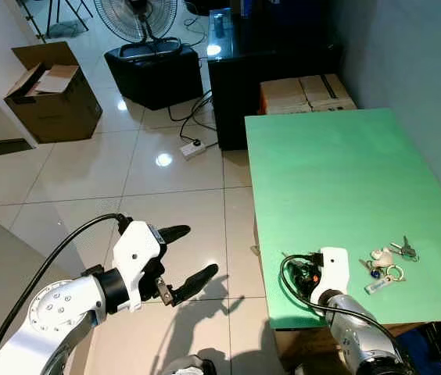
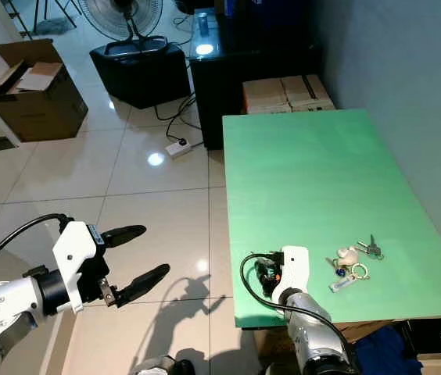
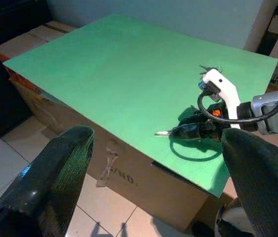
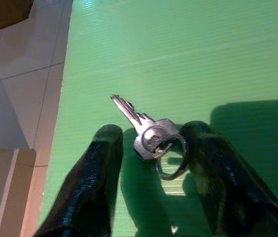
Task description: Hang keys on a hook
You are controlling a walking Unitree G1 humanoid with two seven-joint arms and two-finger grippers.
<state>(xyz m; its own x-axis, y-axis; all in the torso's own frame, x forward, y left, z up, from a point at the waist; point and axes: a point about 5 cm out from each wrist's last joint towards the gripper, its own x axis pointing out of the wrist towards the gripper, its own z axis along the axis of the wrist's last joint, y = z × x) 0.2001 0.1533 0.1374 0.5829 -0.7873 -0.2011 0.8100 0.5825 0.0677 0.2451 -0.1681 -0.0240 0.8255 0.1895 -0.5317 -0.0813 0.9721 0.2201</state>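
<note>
I expect the silver key [image 4: 146, 129] to swing down and dangle when I lift the ring [image 4: 182, 165], because the ring goes loosely through the silver key's head.
A silver key on a ring [image 4: 151, 138] lies flat on the green table top [image 1: 338, 172], close to its near left corner. My right gripper [image 4: 154, 131] rests on the table with its two black fingers [image 4: 99, 168] open on either side of that key. Its white wrist [image 1: 334, 266] is at the near edge. A second bunch of keys with small fobs [image 1: 389, 262] lies just right of that wrist. My left gripper [image 1: 197, 250] hangs open and empty over the tiled floor, left of the table.
An open cardboard box [image 1: 52, 90], a fan on a black base [image 1: 154, 74] and a power strip with cables [image 1: 193, 147] stand on the floor beyond. A black cabinet [image 1: 267, 55] and cardboard boxes [image 1: 306, 94] stand behind the table. A grey wall runs along the right.
</note>
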